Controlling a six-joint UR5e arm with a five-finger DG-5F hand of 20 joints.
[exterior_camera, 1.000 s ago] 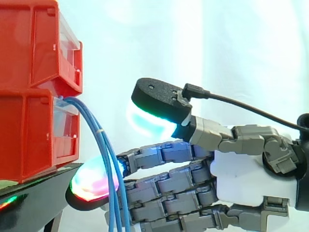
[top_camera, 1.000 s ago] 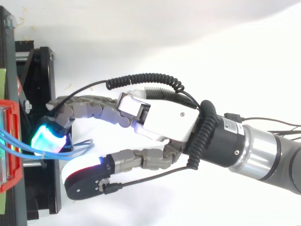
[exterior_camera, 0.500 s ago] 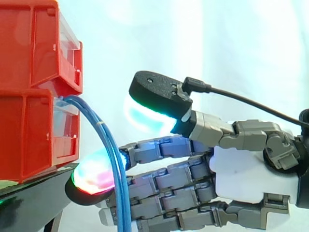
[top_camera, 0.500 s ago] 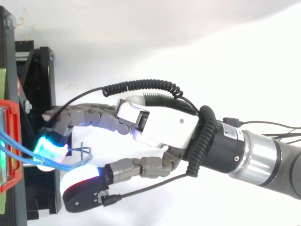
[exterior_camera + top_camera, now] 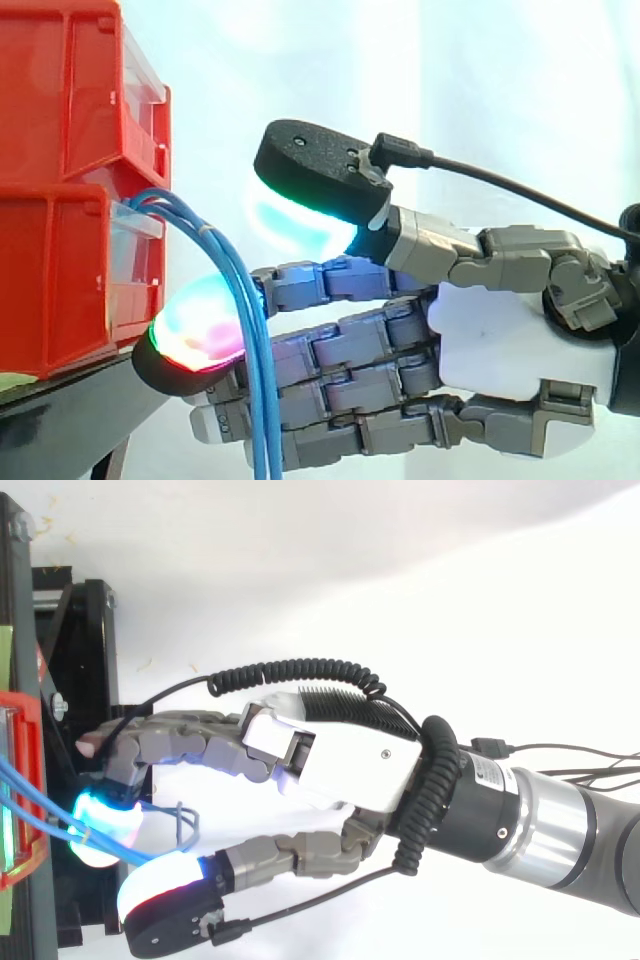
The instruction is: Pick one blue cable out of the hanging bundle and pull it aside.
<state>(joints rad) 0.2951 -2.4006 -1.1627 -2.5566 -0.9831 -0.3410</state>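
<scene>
One blue cable will arch upward when I pull it to the side, because the bundle keeps a rounded bend at the lower red bin.
A bundle of thin blue cables comes out of the lower red bin and hangs down in a curve across my fingers. My hand reaches in from the right with its fingers nearly straight. One glowing fingertip sits just behind the cables, against them. The thumb stands apart above, not touching them. From above, the cables run from the bin past the cyan fingertip toward the thumb, bent sideways. The hand is open; nothing is pinched.
Two red bins are stacked at the left, the upper one overhanging the lower. They rest on a black stand whose edge lies just under my fingertips. A white curtain is behind.
My hand has slid sideways toward the lower edge of the top view and risen a little in the side view. The blue cables have been carried along, bending further from the bin.
</scene>
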